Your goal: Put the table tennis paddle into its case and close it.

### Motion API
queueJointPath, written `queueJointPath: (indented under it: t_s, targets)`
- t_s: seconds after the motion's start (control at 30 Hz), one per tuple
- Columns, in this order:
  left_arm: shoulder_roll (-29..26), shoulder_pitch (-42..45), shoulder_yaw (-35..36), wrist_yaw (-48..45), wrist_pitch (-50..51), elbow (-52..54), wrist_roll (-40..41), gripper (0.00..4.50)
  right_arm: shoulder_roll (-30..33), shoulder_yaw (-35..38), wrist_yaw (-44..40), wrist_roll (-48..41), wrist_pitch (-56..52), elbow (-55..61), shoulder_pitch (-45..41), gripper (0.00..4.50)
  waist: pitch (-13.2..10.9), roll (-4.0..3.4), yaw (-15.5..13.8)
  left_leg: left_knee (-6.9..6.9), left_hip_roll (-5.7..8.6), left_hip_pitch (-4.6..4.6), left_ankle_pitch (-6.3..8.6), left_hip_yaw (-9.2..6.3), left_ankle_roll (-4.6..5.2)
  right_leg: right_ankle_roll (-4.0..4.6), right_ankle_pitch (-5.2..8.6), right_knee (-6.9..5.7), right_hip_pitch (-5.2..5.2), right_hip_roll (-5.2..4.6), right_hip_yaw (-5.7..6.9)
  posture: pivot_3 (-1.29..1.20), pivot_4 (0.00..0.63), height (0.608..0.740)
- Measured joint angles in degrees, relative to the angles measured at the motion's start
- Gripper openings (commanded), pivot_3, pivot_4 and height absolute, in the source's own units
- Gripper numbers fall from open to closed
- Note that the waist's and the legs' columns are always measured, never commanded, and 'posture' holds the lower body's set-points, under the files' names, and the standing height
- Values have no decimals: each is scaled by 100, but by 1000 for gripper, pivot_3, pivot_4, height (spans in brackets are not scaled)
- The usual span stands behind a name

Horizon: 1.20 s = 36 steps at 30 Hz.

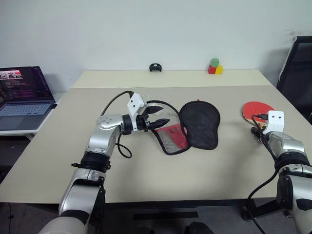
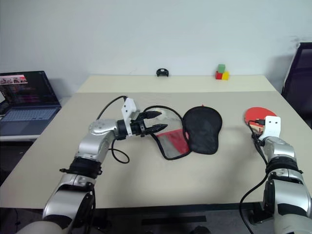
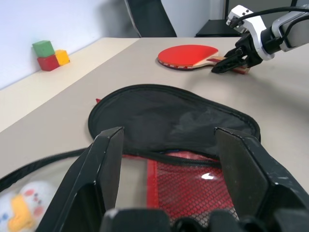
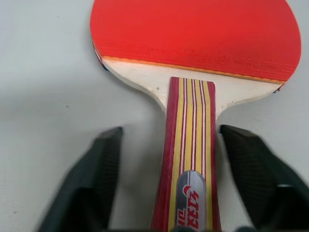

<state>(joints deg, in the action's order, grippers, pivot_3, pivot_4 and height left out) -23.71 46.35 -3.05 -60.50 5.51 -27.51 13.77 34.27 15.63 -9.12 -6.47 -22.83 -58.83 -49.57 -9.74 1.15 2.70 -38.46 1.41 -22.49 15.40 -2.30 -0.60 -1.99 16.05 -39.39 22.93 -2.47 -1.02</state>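
My gripper will carry the table tennis paddle (image 1: 257, 110) over, and it will fit flat inside, because the mesh flap lies spread out beside the paddle-shaped black side (image 1: 200, 125).
The table tennis paddle (image 4: 193, 38) lies flat on the table at the right, red face up, its striped handle toward me. My right gripper (image 4: 171, 131) is open and low over that handle, one finger on each side with a gap on both. The case (image 1: 200, 124) lies at mid-table with its black side up and a red mesh flap (image 1: 174, 138) spread out to its left. My left gripper (image 1: 162, 116) is open and points right, level with the flap's edge. In the left wrist view its fingers (image 3: 108, 159) frame the red mesh and black fabric.
An open laptop (image 1: 24, 95) sits on a side desk at the left. Coloured blocks (image 1: 215, 67) and a small black object (image 1: 155, 67) stand at the table's far edge. A black chair (image 1: 297, 73) is beyond the right edge. Black cables loop beside both wrists.
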Motion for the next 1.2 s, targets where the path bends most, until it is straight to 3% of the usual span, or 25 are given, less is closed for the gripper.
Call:
queueJointPath:
  t_s: [0.07, 0.13, 0.43, 0.7, 0.9, 1.0, 1.2]
  targets:
    - [-21, -21, 2, 9, 1, 1, 0, 3237, -6, 7, 85, 5, -2, -4, 1, 1445, 0, 0, -2, 0, 0, -1, 0, -2, 0, 0, 0, 2, 0, 0, 1, 0, 150, 740]
    - [-34, -44, 3, 19, 2, 3, 0, 3237, -17, 4, 137, 8, -1, 16, 2, 1142, 0, 0, -5, 0, 0, -2, 0, -4, 0, 0, 0, 4, -1, 0, 3, 0, 150, 740]
    - [-144, -202, 28, 117, 8, 37, 0, 3237, -51, 190, 463, -178, -324, 832, 425, 1142, -1, -2, -81, 3, 1, -27, 0, -6, 0, -1, -1, 7, 24, -2, 3, 0, 150, 740]
    - [-144, -267, 29, 133, 14, 43, 1, 3237, -377, 343, 704, -485, -1534, 3291, 1013, 1142, -2, -6, -62, 30, -3, -38, 0, -5, 0, 0, 0, 32, 38, -5, 3, 0, 150, 740]
    - [-128, -267, 29, 134, 11, 43, 1, 3237, -1184, 315, 975, -817, -2674, 5281, 1307, 1142, -2, -6, -81, 35, -4, -40, 0, -8, 0, 0, 0, 35, 40, -3, 5, 0, 150, 740]
    - [-128, -267, 29, 135, 10, 42, 1, 3237, -1874, 198, 1200, -951, -3289, 6109, 1536, 1142, -2, -7, -83, 36, -4, -39, 0, -10, 0, 0, 0, 35, 41, -3, 5, 0, 150, 740]
    - [-122, -267, 29, 136, 9, 42, 1, 3237, -2681, -218, 1475, -1036, -3781, 6628, 1688, 1142, -2, -8, -87, 35, 0, -40, 0, -10, 0, 0, 0, 35, 44, -3, 8, 0, 150, 740]
